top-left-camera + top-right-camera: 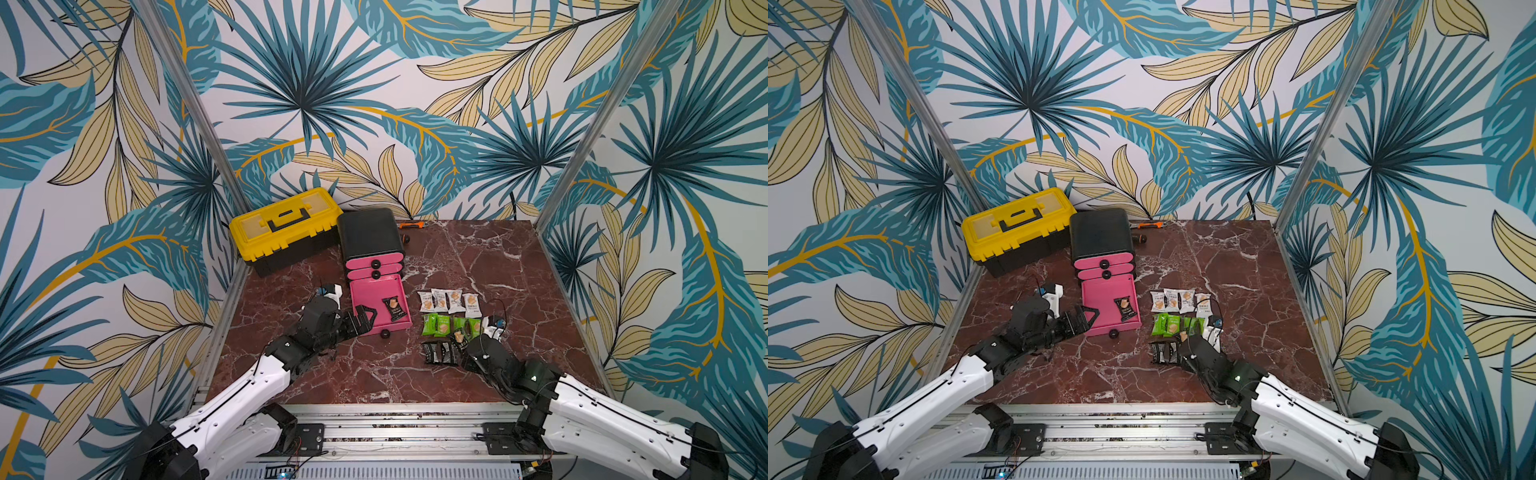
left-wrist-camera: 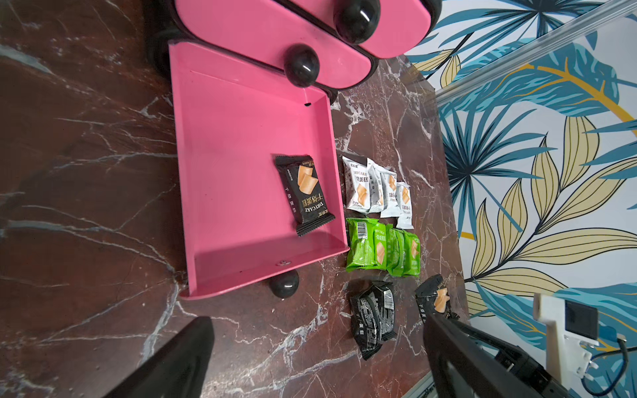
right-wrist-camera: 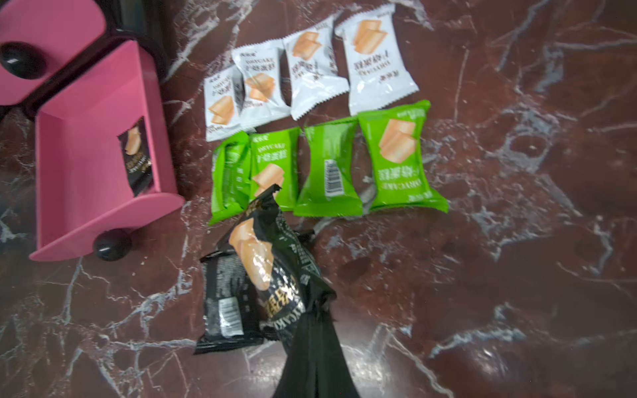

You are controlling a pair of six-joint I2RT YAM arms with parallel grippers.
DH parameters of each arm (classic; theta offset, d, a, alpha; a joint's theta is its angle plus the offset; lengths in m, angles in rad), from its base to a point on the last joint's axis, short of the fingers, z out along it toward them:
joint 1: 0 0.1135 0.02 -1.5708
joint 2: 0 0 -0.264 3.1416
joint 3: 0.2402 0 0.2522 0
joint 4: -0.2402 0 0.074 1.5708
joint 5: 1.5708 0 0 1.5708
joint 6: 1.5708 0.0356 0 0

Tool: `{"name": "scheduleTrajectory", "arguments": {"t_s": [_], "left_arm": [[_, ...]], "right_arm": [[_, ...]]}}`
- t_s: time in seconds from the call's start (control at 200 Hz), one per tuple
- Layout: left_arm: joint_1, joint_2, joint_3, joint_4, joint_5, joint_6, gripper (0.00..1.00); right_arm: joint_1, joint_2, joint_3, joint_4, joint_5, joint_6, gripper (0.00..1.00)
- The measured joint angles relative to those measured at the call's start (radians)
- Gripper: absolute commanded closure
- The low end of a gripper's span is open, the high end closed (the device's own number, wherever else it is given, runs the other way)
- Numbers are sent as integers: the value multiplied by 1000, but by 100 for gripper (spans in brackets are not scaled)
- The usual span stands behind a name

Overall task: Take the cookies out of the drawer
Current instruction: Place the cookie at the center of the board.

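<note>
There is clear marble [image 3: 355, 265] beside the black packets, so the robot's right gripper should keep lowering the held packet there and let it go at the end of their row [image 3: 315, 244].
The pink bottom drawer [image 1: 368, 295] [image 2: 241, 172] [image 3: 79, 155] stands pulled out, and one black cookie packet [image 1: 393, 308] [image 1: 1126, 308] [image 2: 305, 194] lies inside it. On the table to its right are a row of several white packets [image 1: 446, 300] [image 3: 310, 69], a row of several green packets [image 1: 451, 325] [image 3: 327, 165], and black packets [image 1: 436, 353] [image 2: 372, 317]. My right gripper [image 1: 460, 343] [image 3: 313, 310] is shut on another black packet [image 3: 265, 262] [image 2: 436, 296], held just over the black ones. My left gripper [image 1: 363, 318] [image 2: 317, 351] is open and empty at the drawer's near left corner.
A yellow toolbox [image 1: 284, 226] sits at the back left beside the black cabinet [image 1: 370, 237], whose two upper pink drawers are shut. An orange tool [image 1: 411, 225] lies by the back wall. Aluminium posts and patterned walls enclose the marble table [image 1: 498, 270].
</note>
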State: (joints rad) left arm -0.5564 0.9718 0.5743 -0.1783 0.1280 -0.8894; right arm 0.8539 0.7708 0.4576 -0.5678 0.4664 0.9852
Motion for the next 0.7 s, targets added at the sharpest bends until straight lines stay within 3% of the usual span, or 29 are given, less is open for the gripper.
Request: {"name": "scheduleTrajectory", "arguments": {"t_s": [0.205,0.481,0.556,0.701], "left_arm": [[-26,42,0,18,-17,-17,0],[-51,81,2,25,-24,-17,0],[-54,85,3,26,-24,-16,0],[-58,94,4,26,-29,-16,0]], "right_arm": [[0,-3,-64,-24,-3,55,100],[0,92,-112,103,9,109,100],[0,115,-118,131,10,128,96],[0,110,-130,159,17,156,79]]}}
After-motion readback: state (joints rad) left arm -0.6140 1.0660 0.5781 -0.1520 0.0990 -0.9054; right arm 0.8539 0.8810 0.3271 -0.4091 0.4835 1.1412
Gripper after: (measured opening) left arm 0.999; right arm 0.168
